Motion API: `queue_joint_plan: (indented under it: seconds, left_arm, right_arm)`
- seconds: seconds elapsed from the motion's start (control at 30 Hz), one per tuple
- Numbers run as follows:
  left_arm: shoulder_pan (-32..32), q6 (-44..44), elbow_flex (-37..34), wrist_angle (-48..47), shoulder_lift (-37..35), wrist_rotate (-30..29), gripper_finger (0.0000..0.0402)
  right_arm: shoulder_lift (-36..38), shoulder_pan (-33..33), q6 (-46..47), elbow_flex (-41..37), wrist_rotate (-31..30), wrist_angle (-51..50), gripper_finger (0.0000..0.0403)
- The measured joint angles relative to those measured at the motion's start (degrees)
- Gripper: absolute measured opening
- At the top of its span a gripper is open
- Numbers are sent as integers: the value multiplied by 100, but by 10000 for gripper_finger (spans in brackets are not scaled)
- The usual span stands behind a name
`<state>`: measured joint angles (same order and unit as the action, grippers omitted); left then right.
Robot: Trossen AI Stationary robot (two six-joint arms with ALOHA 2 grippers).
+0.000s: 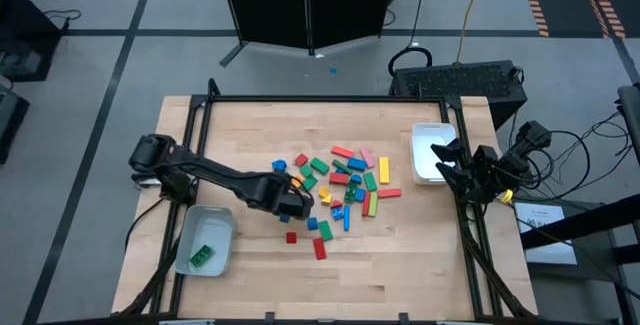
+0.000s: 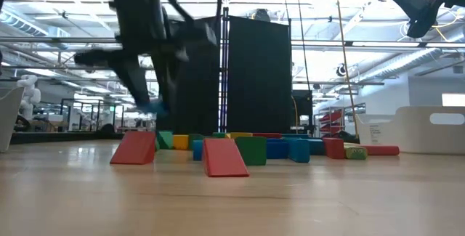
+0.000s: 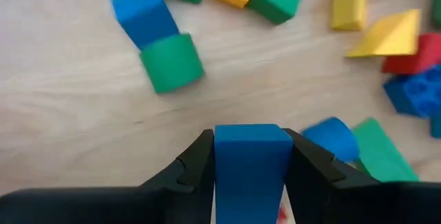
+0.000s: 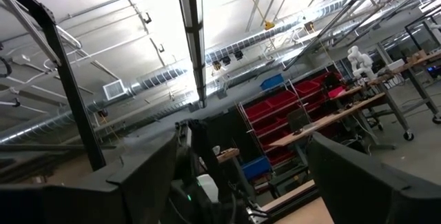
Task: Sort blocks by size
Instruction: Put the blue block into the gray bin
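The blue block (image 3: pixel 251 165) is clear of the pile, with open room beside the green block, so my left gripper continues to the pale tray (image 1: pixel 212 231) and lets go there.
The blocks lie in a loose pile (image 1: pixel 345 180) at the table's middle, in red, green, blue, yellow, orange and pink. My left gripper (image 1: pixel 300 205) hangs over the pile's left side, shut on a blue block (image 3: pixel 251 158). In the low view the gripper (image 2: pixel 155 107) shows above the tabletop with blue between its fingers. A green round block (image 3: pixel 171 62) and another blue block (image 3: pixel 143 14) rest on the wood below it. My right gripper (image 4: pixel 241 176) stands open at the table's right edge (image 1: pixel 455 165), pointing upward with nothing between its fingers. My left gripper pinches the blue block by two opposite sides (image 3: pixel 219 156) between its two fingers. The fingers (image 3: pixel 196 165) come from above, pointing steeply down. The block is lifted clear of the table.
A pale tray (image 1: pixel 215 220) holding a green block (image 1: pixel 202 255) sits near the table's front left. A white tray (image 1: pixel 425 135) stands at the right. Two red blocks (image 1: pixel 320 248) (image 1: pixel 291 236) lie apart, nearer the front edge.
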<state>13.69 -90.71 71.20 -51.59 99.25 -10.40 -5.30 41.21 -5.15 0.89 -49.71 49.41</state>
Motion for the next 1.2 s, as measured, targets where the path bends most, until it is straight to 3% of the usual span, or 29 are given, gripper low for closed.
queue_joint_plan:
  seconds: [0.17, 0.3, 0.47, 0.7, 1.07, 1.2]
  left_arm:
    - [455, 428, 511, -1195, -488, 231, 127]
    - [1164, 2, 529, -2447, -841, 800, 127]
    - [2378, -1563, 298, -3372, -1241, 1289, 127]
    - [3772, -4211, -380, -3148, -1777, 1194, 128]
    - [3732, -4517, -503, -3163, -1771, 1217, 253]
    - [3530, -4530, -503, -2732, -1773, 366, 264]
  right_arm:
    - [0, 0, -18, 0, -15, -3, 313]
    - [0, 0, -19, 2, -29, -2, 313]
    - [0, 0, -22, 0, -27, -16, 313]
    - [-1, 0, -63, 0, -26, -16, 313]
    - [-1, 0, -2, 0, -24, -2, 313]
    - [0, 0, -6, 0, -24, -4, 313]
